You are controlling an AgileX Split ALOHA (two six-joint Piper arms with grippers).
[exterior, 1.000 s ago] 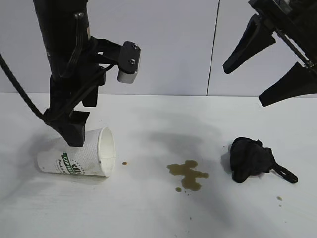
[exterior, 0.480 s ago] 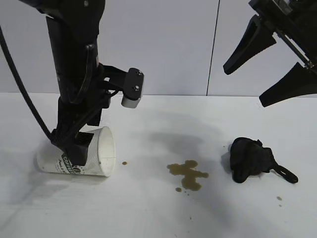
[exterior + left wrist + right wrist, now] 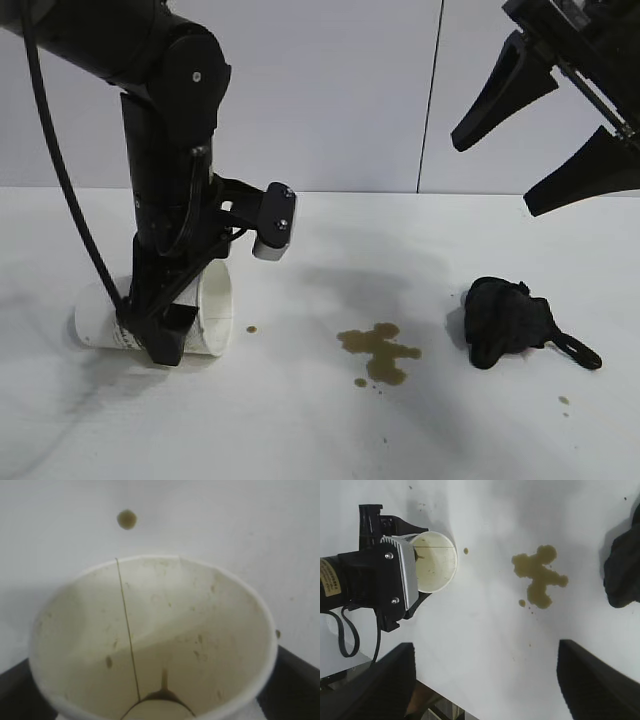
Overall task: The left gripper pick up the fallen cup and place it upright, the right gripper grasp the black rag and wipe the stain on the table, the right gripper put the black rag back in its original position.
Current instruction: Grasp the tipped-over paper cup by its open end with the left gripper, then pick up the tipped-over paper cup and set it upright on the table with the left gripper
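Observation:
The olive-brown stain has rounded, puddle-like edges [image 3: 386,374]. The black rag [image 3: 505,322] will pick the stain up off the table when I wipe across it.
The white cup [image 3: 214,308] lies on its side at the left of the table [image 3: 300,430], mouth toward the stain. My left gripper [image 3: 165,330] is down over it, open, with a finger [image 3: 295,685] on each side of the cup [image 3: 160,630]; the far finger is hidden in the exterior view. An olive-brown stain [image 3: 380,352] marks the middle of the table. To its right the black rag [image 3: 505,320] sits in a lump with its loop tail out. High above the rag, my right gripper [image 3: 497,172] hangs open and holds nothing.
A lone brown droplet [image 3: 251,328] sits just beyond the cup's mouth, and tiny dots [image 3: 564,400] lie near the rag. A pale panelled wall [image 3: 350,100] runs behind the table. The right wrist view shows the table's edge [image 3: 470,711] below the stain [image 3: 537,575].
The left arm has come down and leaned over the cup, so its fingers now straddle it close to the table. The cup, the rag and the right arm have stayed put.

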